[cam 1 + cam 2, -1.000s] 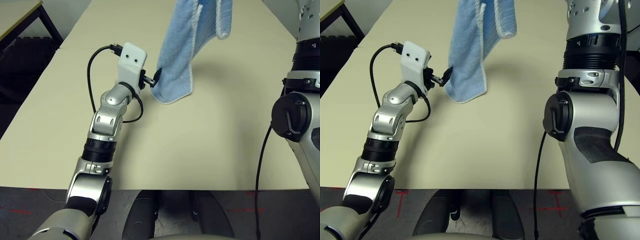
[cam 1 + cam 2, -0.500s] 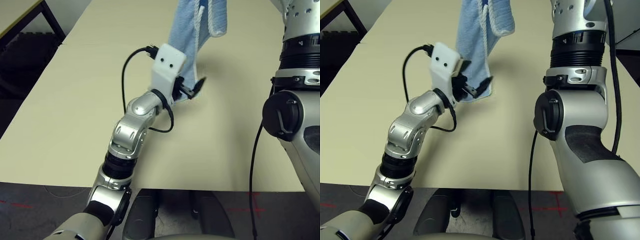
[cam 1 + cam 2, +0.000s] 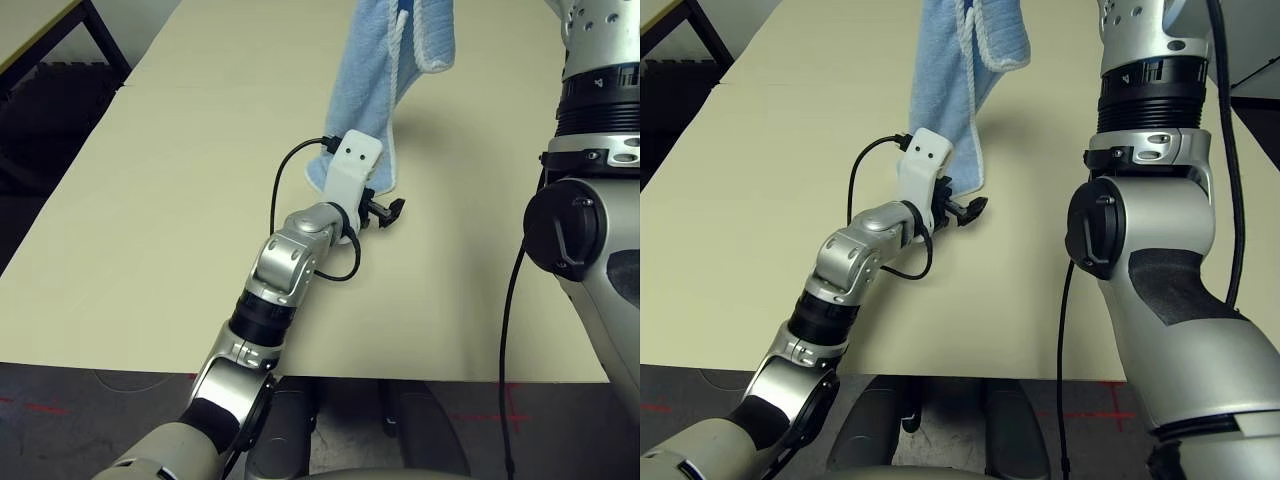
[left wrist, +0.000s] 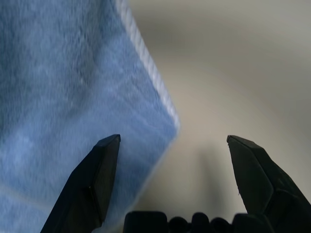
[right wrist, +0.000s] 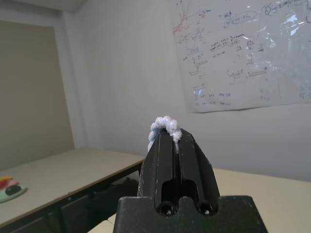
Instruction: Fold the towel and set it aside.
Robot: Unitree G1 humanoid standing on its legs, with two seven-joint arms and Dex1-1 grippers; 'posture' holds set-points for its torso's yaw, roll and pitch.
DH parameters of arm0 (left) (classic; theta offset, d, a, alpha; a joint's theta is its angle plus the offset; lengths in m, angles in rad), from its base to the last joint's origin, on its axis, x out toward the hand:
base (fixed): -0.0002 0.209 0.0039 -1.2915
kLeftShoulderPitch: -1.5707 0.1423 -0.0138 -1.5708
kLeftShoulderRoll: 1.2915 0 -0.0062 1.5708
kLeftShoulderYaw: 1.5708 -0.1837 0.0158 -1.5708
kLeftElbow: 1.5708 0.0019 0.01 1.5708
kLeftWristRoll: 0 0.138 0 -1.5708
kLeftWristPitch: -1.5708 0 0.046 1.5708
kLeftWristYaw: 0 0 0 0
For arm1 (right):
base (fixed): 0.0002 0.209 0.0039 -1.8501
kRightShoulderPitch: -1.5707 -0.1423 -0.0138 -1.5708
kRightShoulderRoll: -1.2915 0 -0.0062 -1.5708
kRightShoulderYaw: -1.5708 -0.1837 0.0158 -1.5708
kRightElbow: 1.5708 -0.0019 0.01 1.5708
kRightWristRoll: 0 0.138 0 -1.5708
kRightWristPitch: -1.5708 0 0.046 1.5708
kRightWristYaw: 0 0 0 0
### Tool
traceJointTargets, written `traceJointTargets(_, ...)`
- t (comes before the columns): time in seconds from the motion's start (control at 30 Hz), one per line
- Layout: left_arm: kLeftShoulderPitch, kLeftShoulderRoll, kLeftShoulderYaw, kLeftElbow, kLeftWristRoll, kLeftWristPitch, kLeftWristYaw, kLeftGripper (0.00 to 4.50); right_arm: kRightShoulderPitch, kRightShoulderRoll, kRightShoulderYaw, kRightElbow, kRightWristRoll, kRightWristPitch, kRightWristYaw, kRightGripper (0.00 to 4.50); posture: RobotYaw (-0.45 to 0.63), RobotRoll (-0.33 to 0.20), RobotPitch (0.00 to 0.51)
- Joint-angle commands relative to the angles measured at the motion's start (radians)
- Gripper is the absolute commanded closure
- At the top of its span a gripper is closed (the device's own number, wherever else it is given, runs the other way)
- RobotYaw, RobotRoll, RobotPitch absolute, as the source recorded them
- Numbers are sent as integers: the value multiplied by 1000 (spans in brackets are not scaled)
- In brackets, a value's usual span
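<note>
Next, I pinch the towel's lower corner [image 4: 170, 126] with my left gripper and pull away to stretch the towel, which hangs narrow and creased [image 3: 368, 98] from my right gripper alone.
The light-blue towel [image 3: 375, 90] with white edging hangs upright over the beige table [image 3: 150, 200], its top out of the head views. My right gripper [image 5: 167, 139] is shut on the towel, and a pale-blue tuft [image 5: 165, 125] bulges from between its fingertips. My left gripper [image 3: 388, 211] is open, low over the table, just under the towel's lower corner. In the left wrist view that corner [image 4: 165, 121] hangs between the spread fingers of the left gripper [image 4: 173, 140], closer to one finger [image 4: 99, 170], and nothing is gripped.
My raised right arm [image 3: 590, 230] fills the right side. A second table [image 3: 30, 30] stands at the back left, across a dark gap. On the wall beyond the right gripper hangs a whiteboard sheet [image 5: 243, 53], with more tables [image 5: 63, 170] below it.
My left arm swung from the towel's left edge across to the right, then dropped lower under its bottom corner, staying open. The towel still hangs from the shut right gripper.
</note>
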Motion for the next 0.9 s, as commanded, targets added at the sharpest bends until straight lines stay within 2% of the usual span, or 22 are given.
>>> traceJointTargets(0.03,-24,-22,-16,88,34,-67,10,31,-8,1,1,-17,2,-3,-8,4500,95,0,241)
traceJointTargets(0.23,-66,-57,-3,99,20,-80,-15,31,-2,-2,4,-19,-3,-2,-14,4500,93,0,243)
traceJointTargets(0.8,-57,-81,-41,188,54,-37,-25,31,-15,-3,5,-9,-5,-8,-15,4500,89,0,245)
traceJointTargets(0.87,-63,-82,-42,217,64,-50,-15,395,-15,-1,5,-12,-4,-7,-16,4500,89,0,245)
traceJointTargets(0.9,-67,-83,-41,231,70,-56,-10,147,-14,-1,6,-14,-4,-6,-16,4500,89,0,245)
